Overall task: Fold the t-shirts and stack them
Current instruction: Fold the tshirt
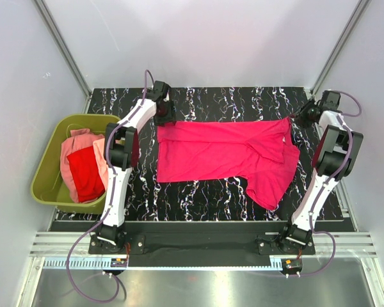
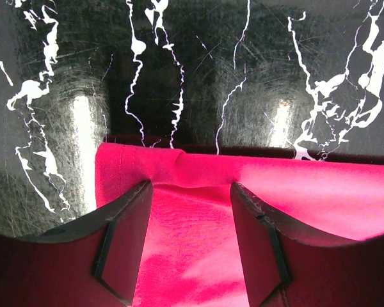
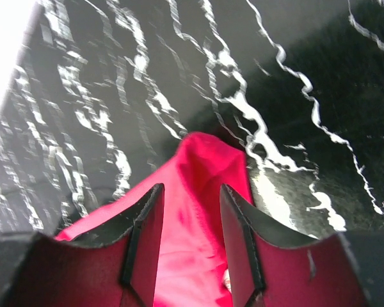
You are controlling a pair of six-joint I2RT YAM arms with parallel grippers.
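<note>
A slanted flap (image 1: 269,148) is folded over the body of the magenta-pink t-shirt, so my right gripper should leave the t-shirt's far corner and grab the flap's inner tip (image 1: 251,143) first.
A bright magenta-pink t-shirt (image 1: 224,153) lies spread across the black marbled table, its right side folded over and hanging toward the front. My left gripper (image 1: 165,118) sits over the shirt's far left corner. In the left wrist view its jaws (image 2: 192,187) stand open, with flat cloth (image 2: 320,198) under the gap. My right gripper (image 1: 302,117) is at the far right corner. Its jaws (image 3: 191,187) are apart too, and a raised peak of magenta cloth (image 3: 208,157) pokes up between and beyond them. A red t-shirt (image 1: 86,173) and a pale salmon t-shirt (image 1: 73,144) lie bunched in the tub.
An olive-green plastic tub (image 1: 48,192) stands at the table's left edge beside the left arm. Pale walls and metal frame posts close in the back and sides. Bare marbled table (image 1: 198,198) shows in front of the shirt and along the far edge.
</note>
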